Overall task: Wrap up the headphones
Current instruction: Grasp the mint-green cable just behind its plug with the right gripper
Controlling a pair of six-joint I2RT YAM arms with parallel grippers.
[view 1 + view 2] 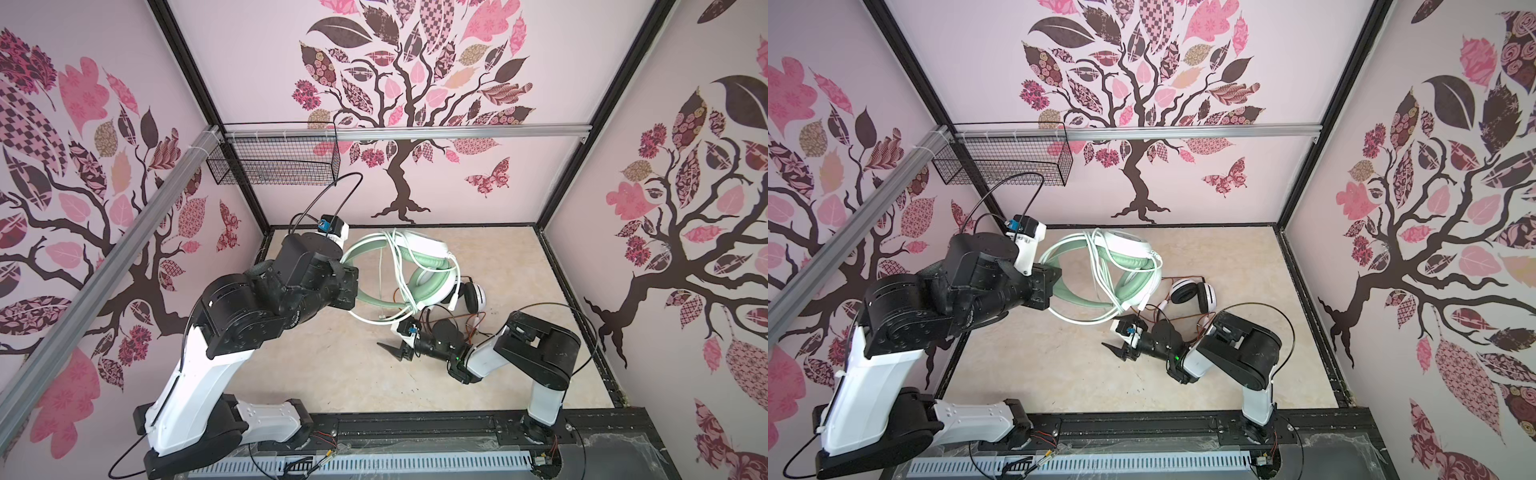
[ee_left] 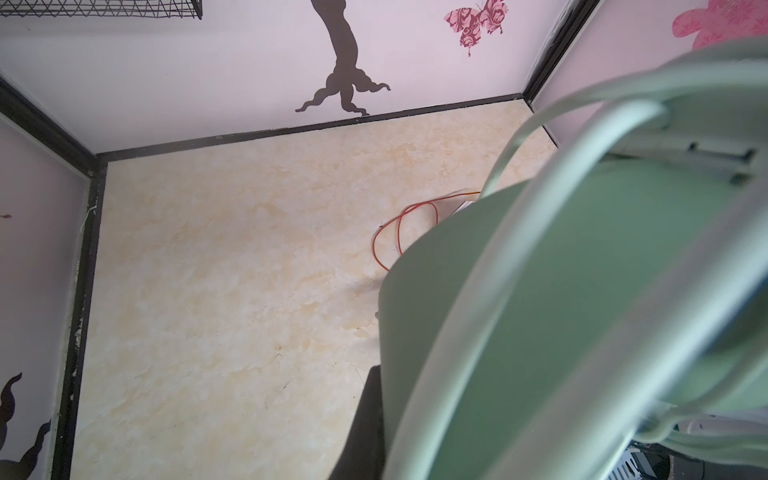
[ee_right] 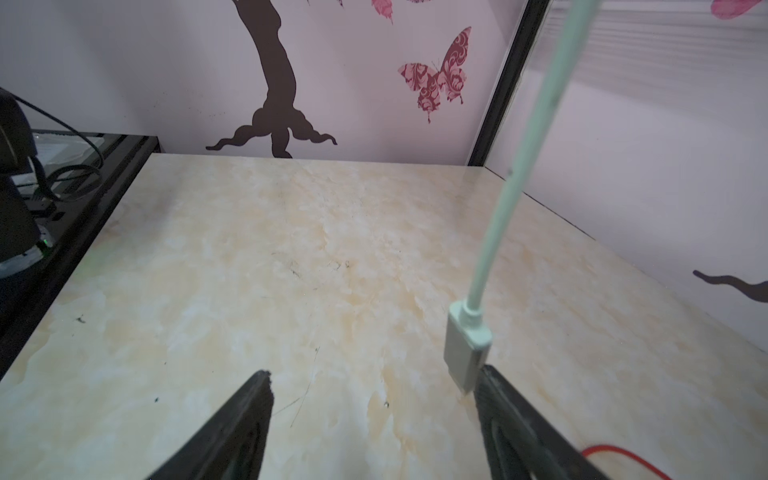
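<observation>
My right gripper is open with the plug (image 3: 467, 349) hanging off-center by one finger, so I should center it on the plug, close and pull the pale cable (image 3: 510, 192) tight.
The mint-green headphones (image 1: 428, 278) (image 1: 1133, 282) hang tilted above the table, with my left gripper (image 1: 348, 286) (image 1: 1051, 282) shut on their headband (image 2: 582, 311). Their pale cable (image 1: 399, 266) loops several times over the band and ear cups. Its plug (image 3: 467, 349) dangles against one finger of my right gripper (image 3: 374, 399), which is open and holds nothing (image 1: 395, 349) (image 1: 1116, 349). The white-and-black headphones (image 1: 471, 295) (image 1: 1192, 293) lie on the table behind my right arm, their orange-red cable (image 1: 469, 324) (image 2: 399, 228) loose around them.
A black wire basket (image 1: 274, 162) (image 1: 1005, 158) hangs on the back-left wall under an aluminium rail. Patterned walls close in the beige marble table (image 1: 332, 374) on three sides. A black base rail runs along the front edge.
</observation>
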